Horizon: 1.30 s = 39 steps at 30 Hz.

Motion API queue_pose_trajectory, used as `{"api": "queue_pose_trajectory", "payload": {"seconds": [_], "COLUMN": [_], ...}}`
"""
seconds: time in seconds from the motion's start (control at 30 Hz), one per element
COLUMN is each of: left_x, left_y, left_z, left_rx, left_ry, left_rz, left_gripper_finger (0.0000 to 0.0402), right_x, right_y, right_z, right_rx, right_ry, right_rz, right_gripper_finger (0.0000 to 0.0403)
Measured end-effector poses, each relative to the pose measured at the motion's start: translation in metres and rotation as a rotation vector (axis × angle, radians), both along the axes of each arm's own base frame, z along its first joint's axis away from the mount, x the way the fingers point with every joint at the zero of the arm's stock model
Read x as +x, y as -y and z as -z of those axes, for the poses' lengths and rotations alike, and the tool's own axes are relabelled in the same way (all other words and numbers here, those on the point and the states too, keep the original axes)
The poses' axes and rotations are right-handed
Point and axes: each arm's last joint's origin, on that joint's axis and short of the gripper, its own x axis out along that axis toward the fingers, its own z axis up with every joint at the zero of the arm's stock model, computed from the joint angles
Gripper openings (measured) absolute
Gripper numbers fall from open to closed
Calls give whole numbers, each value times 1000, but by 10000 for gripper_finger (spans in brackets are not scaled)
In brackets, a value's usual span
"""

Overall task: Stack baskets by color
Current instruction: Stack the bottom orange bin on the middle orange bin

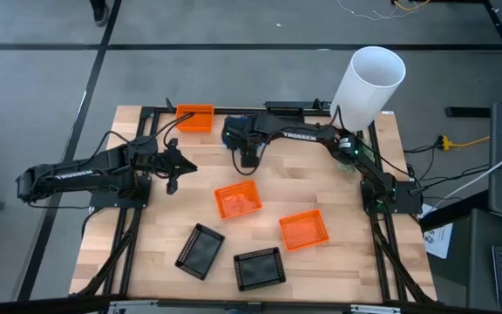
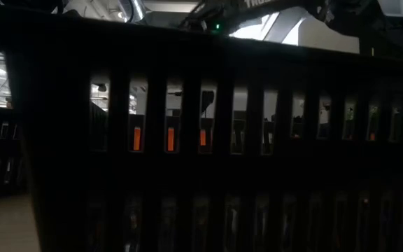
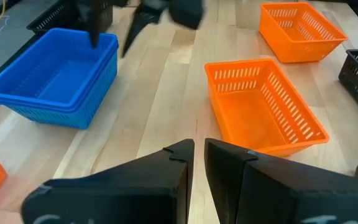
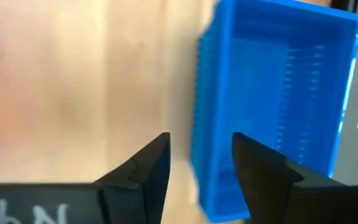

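My open fingers are clear of the blue baskets, which sit nested, so my right gripper continues to the near orange basket and closes on its rim.
A stack of nested blue baskets rests on its bottom at the far middle of the table. My right gripper hangs open over the stack's rim, one finger on each side of the wall and clear of it. Three orange baskets lie singly: one at the far edge, one in the middle and one toward the near right. Two black baskets sit near the front. My left gripper waits at the left, partly open and holding nothing.
A tall white cylinder stands at the table's far right corner. In the low view a black basket close to the camera fills the picture, and orange shows through its slots. Bare wood lies between the left gripper and the middle orange basket.
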Motion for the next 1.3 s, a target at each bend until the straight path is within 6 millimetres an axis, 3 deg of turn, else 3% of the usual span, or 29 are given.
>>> {"api": "queue_pose_trajectory", "payload": {"seconds": [0.17, 0.4, 0.53, 0.67, 1.03, 1.3], "left_x": [0, 0, 0, 0, -1, -1], "left_y": [0, -1, -1, -1, 0, -1], "left_z": [0, 0, 0, 1, 1, 1], "left_rx": [2, 9, 9, 8, 5, 4], "left_ry": [-1, -6, -7, -12, -19, -18], "left_rz": [-3, -22, -23, -23, -23, -24], "left_gripper_finger": [30, 30, 30, 30, 30, 30], "right_x": [-6, -24, -37, -39, -51, -99], "right_y": [-34, -84, -101, -118, -183, -197], "right_z": [-11, -3, -3, -3, -17, 3], "right_rx": [123, 360, 379, 393, 388, 346], "right_ry": [-28, -256, -401, -400, -400, -572], "right_rz": [-20, -49, 66, 140, 15, 72], "right_gripper_finger": [171, 171, 171, 171, 171, 171]}}
